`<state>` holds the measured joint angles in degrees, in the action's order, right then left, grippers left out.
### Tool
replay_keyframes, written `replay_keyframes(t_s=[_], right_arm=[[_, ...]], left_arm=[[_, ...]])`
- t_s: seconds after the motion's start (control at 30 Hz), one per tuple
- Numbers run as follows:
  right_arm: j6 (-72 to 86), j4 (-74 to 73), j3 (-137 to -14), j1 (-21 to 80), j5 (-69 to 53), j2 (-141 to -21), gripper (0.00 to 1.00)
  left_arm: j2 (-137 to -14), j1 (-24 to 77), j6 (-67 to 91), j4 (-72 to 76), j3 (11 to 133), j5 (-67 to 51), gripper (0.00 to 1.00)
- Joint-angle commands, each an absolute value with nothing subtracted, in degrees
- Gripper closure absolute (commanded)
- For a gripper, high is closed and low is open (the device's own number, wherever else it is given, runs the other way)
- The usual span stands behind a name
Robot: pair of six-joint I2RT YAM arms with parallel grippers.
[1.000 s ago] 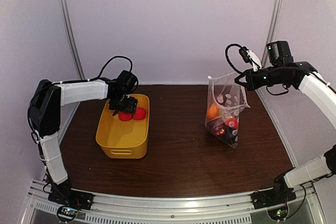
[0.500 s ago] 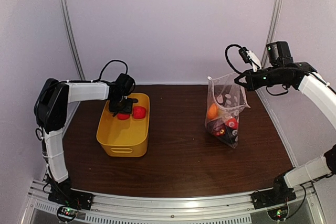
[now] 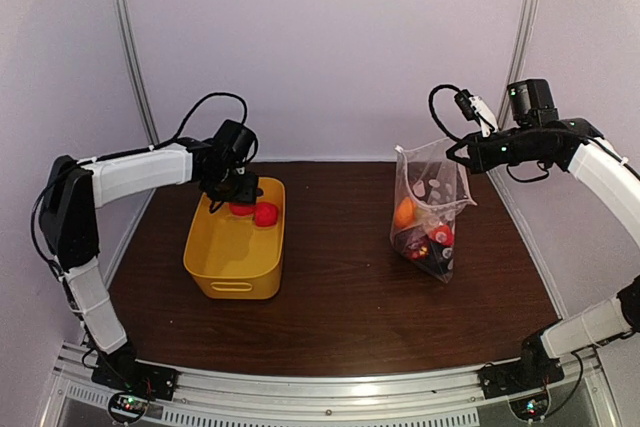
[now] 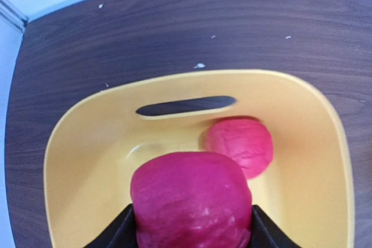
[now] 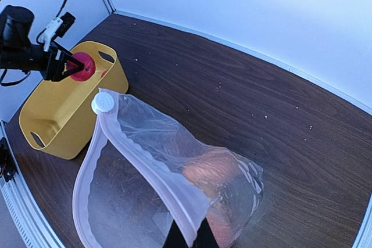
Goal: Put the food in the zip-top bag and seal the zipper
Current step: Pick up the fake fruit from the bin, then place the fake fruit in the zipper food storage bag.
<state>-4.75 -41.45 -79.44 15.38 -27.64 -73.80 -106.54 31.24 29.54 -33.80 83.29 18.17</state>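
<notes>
The zip-top bag's opening point(image 3: 432, 169) is held open by my right gripper, so my left gripper should keep carrying its red toy fruit until the fruit can fall inside the bag's rim point(image 3: 424, 183).
My left gripper point(image 3: 238, 199) is shut on a red toy fruit point(image 4: 192, 198) and holds it above the far end of the yellow basket point(image 3: 222, 265). A second red toy fruit point(image 4: 239, 145) lies inside the basket; it also shows in the top view point(image 3: 266, 214). My right gripper point(image 3: 458, 152) is shut on the mouth edge of the clear zip-top bag point(image 3: 430, 209) and holds it upright and open. The zipper point(image 5: 151, 172) strip runs along the mouth, with a round slider point(image 5: 103, 103) at its far end. Orange, red and dark food point(image 3: 424, 237) sits in the bag.
The yellow basket point(image 4: 81, 149) stands left of centre on the dark wood table point(image 3: 340, 287). White walls and metal posts enclose the back and sides. Bare tabletop lies between the basket and the bag.
My left gripper has risen and drawn back toward the basket's far end with the red fruit in it. The other red fruit stays in the basket. The right arm and bag have not moved.
</notes>
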Motion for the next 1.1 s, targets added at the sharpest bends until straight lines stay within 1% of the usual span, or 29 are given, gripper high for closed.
replay_keyframes(t_s=[0.0,0.13,0.3,0.47,0.6,0.83,0.93,1.07], right_arm=[[-5.26,-40.08,-79.12,14.94,-28.25,-73.32,1.00],[-5.19,-40.17,-79.43,14.94,-28.60,-73.64,1.00],[-4.98,-40.50,-79.92,14.94,-28.86,-73.92,1.00],[-4.83,-40.87,-80.40,14.93,-28.81,-74.05,1.00],[-4.66,-40.97,-80.65,14.94,-28.75,-74.17,1.00],[-4.09,-41.09,-80.87,14.94,-28.45,-74.19,1.00],[-3.72,-41.50,-81.43,14.94,-28.47,-74.01,1.00],[-3.11,-41.85,-82.15,14.92,-29.74,-74.17,1.00]], left_arm=[[-97.58,35.78,29.62,-36.48,85.52,15.78,0.48],[-94.16,41.34,28.53,-33.06,87.80,9.50,0.48],[-92.89,48.79,26.57,-17.95,88.39,-4.51,0.48],[-95.81,53.36,28.94,-4.53,89.95,-14.43,0.49],[-99.51,56.56,28.50,1.32,93.63,-17.30,0.50],[-107.55,59.84,28.19,3.06,102.83,-20.89,0.49],[-111.06,59.84,29.10,2.74,106.25,-19.87,0.49],[-115.85,59.83,30.22,0.63,111.16,-15.62,0.49]])
